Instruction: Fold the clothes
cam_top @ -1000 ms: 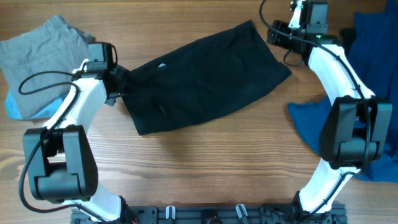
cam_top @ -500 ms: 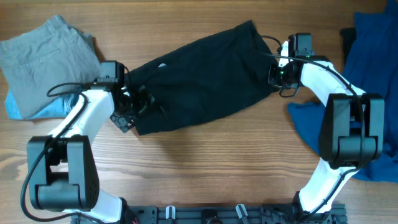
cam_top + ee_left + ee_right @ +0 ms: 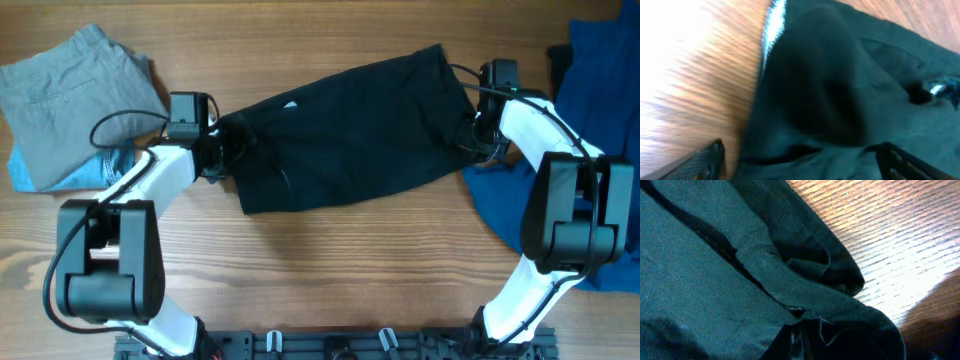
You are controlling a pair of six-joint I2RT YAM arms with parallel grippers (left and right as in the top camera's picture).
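My right gripper needs to straighten the black garment before folding, because the garment slants with its pinched end [image 3: 466, 158] at the dark blue cloth's flap. The gripper should first bring that end of the garment inward [image 3: 412, 165].
A black garment [image 3: 350, 130] lies spread slantwise across the middle of the table. My left gripper [image 3: 228, 150] is at its left end and stands open. In the left wrist view its fingertips [image 3: 702, 160] are wide apart, with a rumpled fold of the black garment [image 3: 840, 85] lying between them. My right gripper [image 3: 468, 135] is at the garment's right edge. Seen from the right wrist, the right gripper [image 3: 801, 337] is shut, pinching a hem fold of the black garment [image 3: 700, 280].
A folded grey garment [image 3: 80, 95] sits at the back left on top of a light blue one [image 3: 25, 172]. A heap of dark blue cloth [image 3: 600, 100] fills the right side, with a flap [image 3: 495, 190] just below my right gripper. Bare wood [image 3: 330, 270] lies in front.
My right gripper came down onto the garment's right edge and shut on it. The garment slid to the right. My left gripper opened wider and followed along the left end.
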